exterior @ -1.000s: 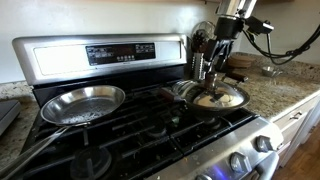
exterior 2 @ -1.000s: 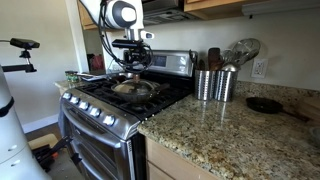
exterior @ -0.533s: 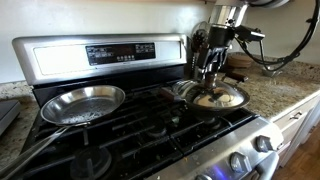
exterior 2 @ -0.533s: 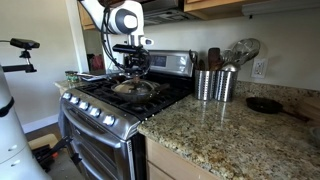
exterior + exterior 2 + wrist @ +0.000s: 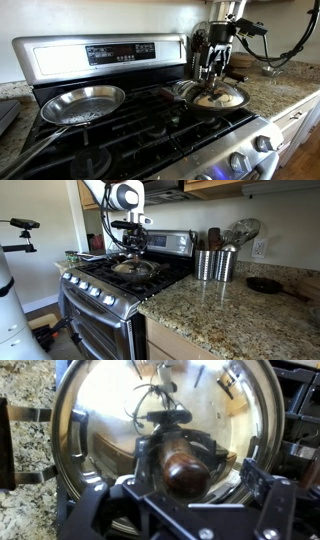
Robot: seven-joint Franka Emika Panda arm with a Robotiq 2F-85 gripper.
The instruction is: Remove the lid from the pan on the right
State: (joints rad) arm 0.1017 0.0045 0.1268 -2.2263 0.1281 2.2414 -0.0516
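Observation:
I should bring my open gripper farther down around the dark knob [image 5: 182, 458] before closing and lifting the lid, since the knob's top [image 5: 187, 477] is too shallow at my fingers' ends.
The shiny metal lid sits on the black pan [image 5: 190, 98] on the stove's right burner. Both also show in an exterior view, the lid [image 5: 131, 268] on the pan [image 5: 138, 276]. In the wrist view the lid [image 5: 110, 410] fills the picture, with its dark rounded knob [image 5: 186, 472] in the middle. My gripper [image 5: 212, 78] hangs straight above the lid, also seen in an exterior view [image 5: 133, 250]. In the wrist view its fingers [image 5: 180, 495] are open, one on each side of the knob, not closed on it.
A shiny steel frying pan [image 5: 83, 102] sits on the left burner. Metal utensil holders [image 5: 211, 264] stand on the granite counter beside the stove. A small black pan [image 5: 265, 284] lies farther along the counter. The stove's back panel [image 5: 120, 52] rises behind the burners.
My gripper has come down a little toward the lid's knob. The lid and the pans have not moved.

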